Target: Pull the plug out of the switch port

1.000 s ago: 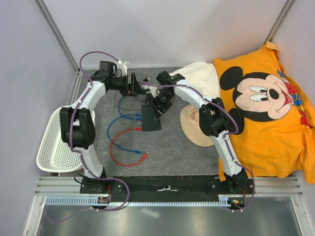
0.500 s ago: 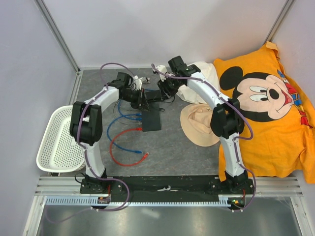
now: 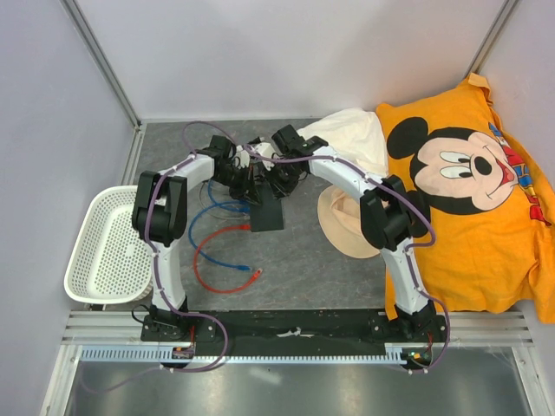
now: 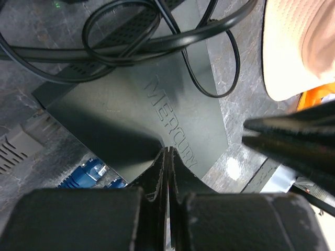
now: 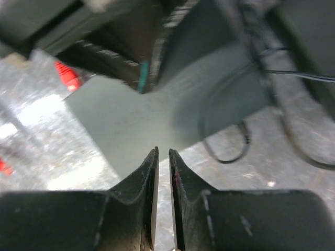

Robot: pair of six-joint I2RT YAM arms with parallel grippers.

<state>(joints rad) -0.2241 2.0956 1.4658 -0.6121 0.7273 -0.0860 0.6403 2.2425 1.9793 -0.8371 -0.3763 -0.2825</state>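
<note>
The robot's right gripper has its fingers nearly shut and away from the black plug (image 5: 242,127), which sits near the switch's corner (image 5: 268,106), so it should open them and move along to grip the plug there.
The switch (image 3: 267,214) is a flat black box in the middle of the table, with "MERCURY" lettering on its top (image 4: 157,104). Two blue plugs (image 4: 86,175) sit against its left edge. The switch port itself is hidden, so I cannot tell whether they are seated. My left gripper (image 3: 251,186) (image 4: 167,151) is shut, empty, over the box top. My right gripper (image 3: 279,184) (image 5: 163,152) hovers at the box's (image 5: 172,104) right edge, its jaws a narrow slit apart with nothing held between them. Its fingers (image 4: 293,138) show in the left wrist view.
Thin black cord (image 4: 157,36) loops over the box's far end. Blue (image 3: 217,208) and red (image 3: 221,260) cables lie left of the box. A tan hat (image 3: 342,225) and an orange shirt (image 3: 468,173) lie on the right. A white basket (image 3: 100,251) hangs at the left edge.
Both grippers came together over the far end of the box. The left jaws went from wide open to shut. The right jaws narrowed to a slit.
</note>
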